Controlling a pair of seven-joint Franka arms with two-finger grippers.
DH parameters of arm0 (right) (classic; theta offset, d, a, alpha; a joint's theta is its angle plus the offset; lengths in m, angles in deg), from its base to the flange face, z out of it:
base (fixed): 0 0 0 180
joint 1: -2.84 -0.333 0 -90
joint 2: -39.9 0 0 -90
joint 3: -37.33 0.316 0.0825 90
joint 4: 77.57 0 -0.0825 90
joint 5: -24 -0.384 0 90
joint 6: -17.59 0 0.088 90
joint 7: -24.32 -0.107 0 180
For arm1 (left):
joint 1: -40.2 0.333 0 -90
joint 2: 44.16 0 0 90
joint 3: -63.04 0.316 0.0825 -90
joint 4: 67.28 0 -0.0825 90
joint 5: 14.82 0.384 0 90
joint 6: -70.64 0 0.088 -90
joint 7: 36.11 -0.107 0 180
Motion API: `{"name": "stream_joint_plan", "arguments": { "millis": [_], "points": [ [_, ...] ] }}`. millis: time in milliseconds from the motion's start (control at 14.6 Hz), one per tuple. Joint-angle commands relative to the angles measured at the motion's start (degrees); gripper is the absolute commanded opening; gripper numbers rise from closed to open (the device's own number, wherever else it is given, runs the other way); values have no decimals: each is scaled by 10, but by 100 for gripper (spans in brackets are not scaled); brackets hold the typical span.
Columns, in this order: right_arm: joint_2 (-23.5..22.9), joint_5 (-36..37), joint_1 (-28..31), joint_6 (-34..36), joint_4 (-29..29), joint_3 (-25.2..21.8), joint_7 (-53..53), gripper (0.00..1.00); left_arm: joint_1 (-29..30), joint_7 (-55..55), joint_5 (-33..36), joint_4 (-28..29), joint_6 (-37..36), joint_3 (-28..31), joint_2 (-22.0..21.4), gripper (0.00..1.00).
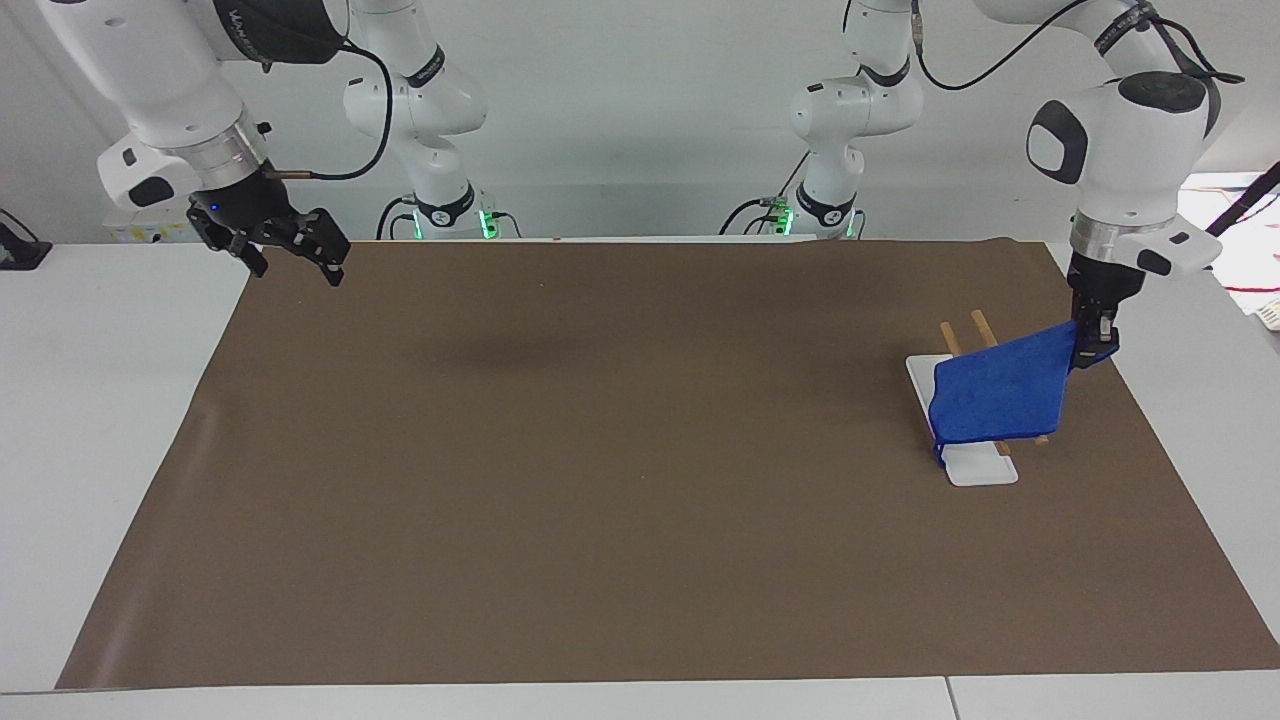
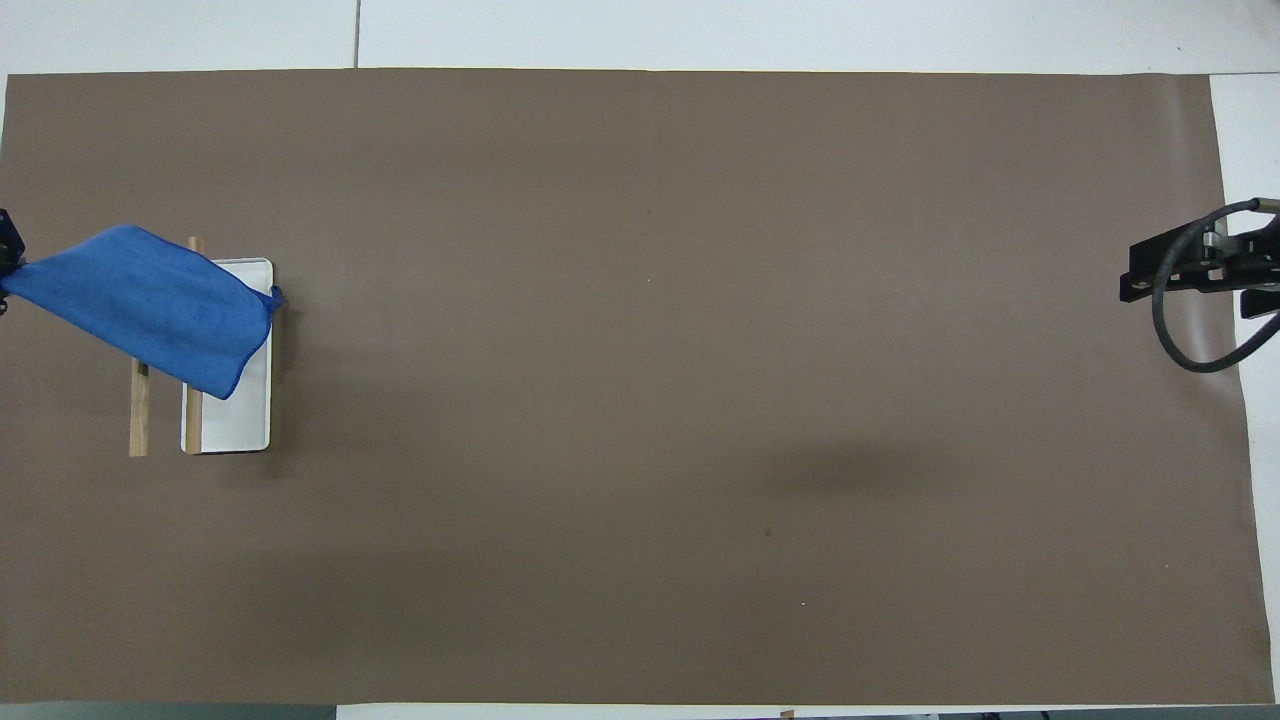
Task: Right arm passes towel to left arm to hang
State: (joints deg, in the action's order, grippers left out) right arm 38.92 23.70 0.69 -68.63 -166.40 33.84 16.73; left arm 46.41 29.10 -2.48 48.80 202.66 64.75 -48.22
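Observation:
The blue towel reaches across both rails point(image 2: 169, 310) to the white base, so my left gripper keeps lowering the towel's corner beside the rack point(image 2: 54, 336) until the towel goes slack, and then lets go.
My left gripper point(image 1: 1091, 348) is shut on one corner of the blue towel point(image 1: 1000, 395). It hangs just past the rack, toward the left arm's end of the table. The towel point(image 2: 150, 305) stretches from that corner across both wooden rails point(image 1: 985, 330) of the rack, and its low corner hangs by the white base point(image 1: 978, 467). I cannot tell whether the cloth rests on the rails. My right gripper point(image 1: 295, 270) is open and holds nothing, raised over the brown mat's edge at the right arm's end, well away from the corner near the robots.
A brown mat point(image 1: 600, 450) covers most of the white table. The rack's white base point(image 2: 240, 425) and rails point(image 2: 138, 415) stand at the left arm's end. White table surface point(image 1: 100, 400) borders the mat at both ends.

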Motion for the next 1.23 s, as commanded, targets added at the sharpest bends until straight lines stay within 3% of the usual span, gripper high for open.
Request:
{"name": "stream_joint_plan", "arguments": {
  "millis": [0,821,889,957,1026,1094,1162],
  "points": [
    [7,7,8,-16,-28,8,20,100,27,-8,8,44,51,-6,-19,0],
    [19,10,16,-12,-43,8,23,100,78,-7,7,127,112,-5,-17,0],
    [19,10,16,-12,-43,8,22,100,81,-7,7,129,112,-5,-17,24],
    [19,10,16,-12,-44,8,22,100,81,-7,7,129,112,-5,-17,67],
    [19,9,16,-13,-44,9,21,100,82,-7,7,129,110,-5,-17,91],
    [19,10,16,-13,-44,9,21,100,82,-7,7,128,108,-5,-16,100],
    [19,9,16,-12,-44,9,21,100,81,-7,7,125,107,-5,-13,100]
  ]
}}
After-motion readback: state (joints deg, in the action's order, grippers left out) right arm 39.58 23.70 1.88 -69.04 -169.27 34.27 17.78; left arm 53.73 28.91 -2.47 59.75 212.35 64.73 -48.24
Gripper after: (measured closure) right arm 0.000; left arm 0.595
